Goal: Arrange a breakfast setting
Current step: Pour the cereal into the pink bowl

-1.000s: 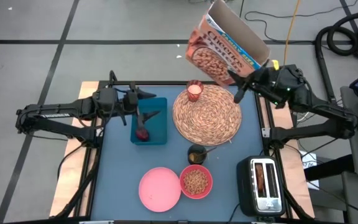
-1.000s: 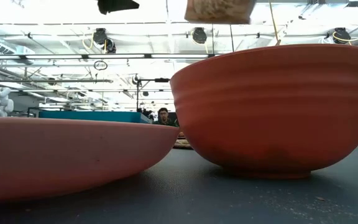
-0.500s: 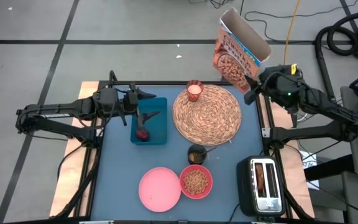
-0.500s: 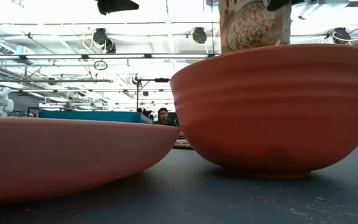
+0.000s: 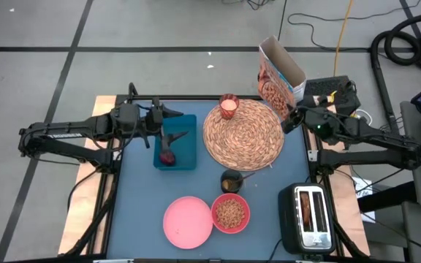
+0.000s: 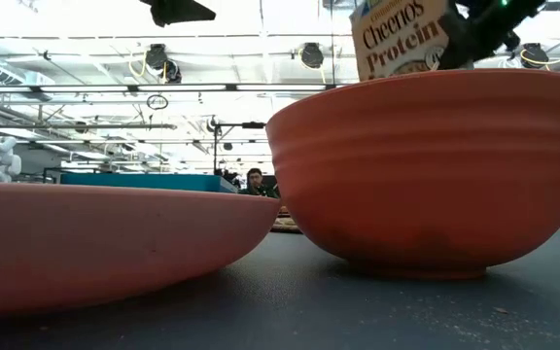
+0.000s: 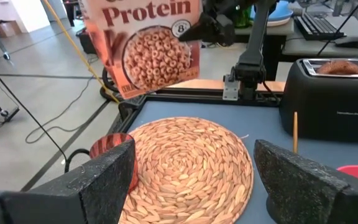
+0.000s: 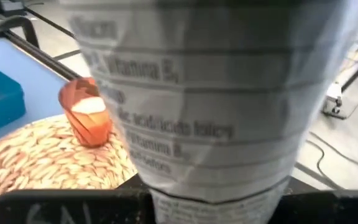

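Note:
I should carry on lowering the orange box with my right gripper until its bottom stands on the corner beside the placemat, because the box is upright, open top up, and that corner is clear.
The orange Cheerios Protein box hangs over the table's far right corner, beside the round straw placemat. My right gripper is shut on it. The candle glass stands on the placemat's far edge. The pink plate and the coral-red bowl, which holds cereal, sit at the near edge. The dark-red fruit lies in a teal tray. My left gripper is open and empty above that tray. My right gripper pinches the box between its two fingers at the narrow side panel, in the box's lower half. The fingers come about level from the table's right side. The box is lifted clear, nearly upright, with its open top up.
A black toaster stands at the near right corner. A small dark cup with a stick sits between the placemat and the bowl. In the low view the bowl and plate fill the foreground.
My right gripper has come down and toward the table's right edge with the box. The box has turned from lying tipped with its front face up to standing nearly upright, and it is lower now, beside the placemat's far right edge.

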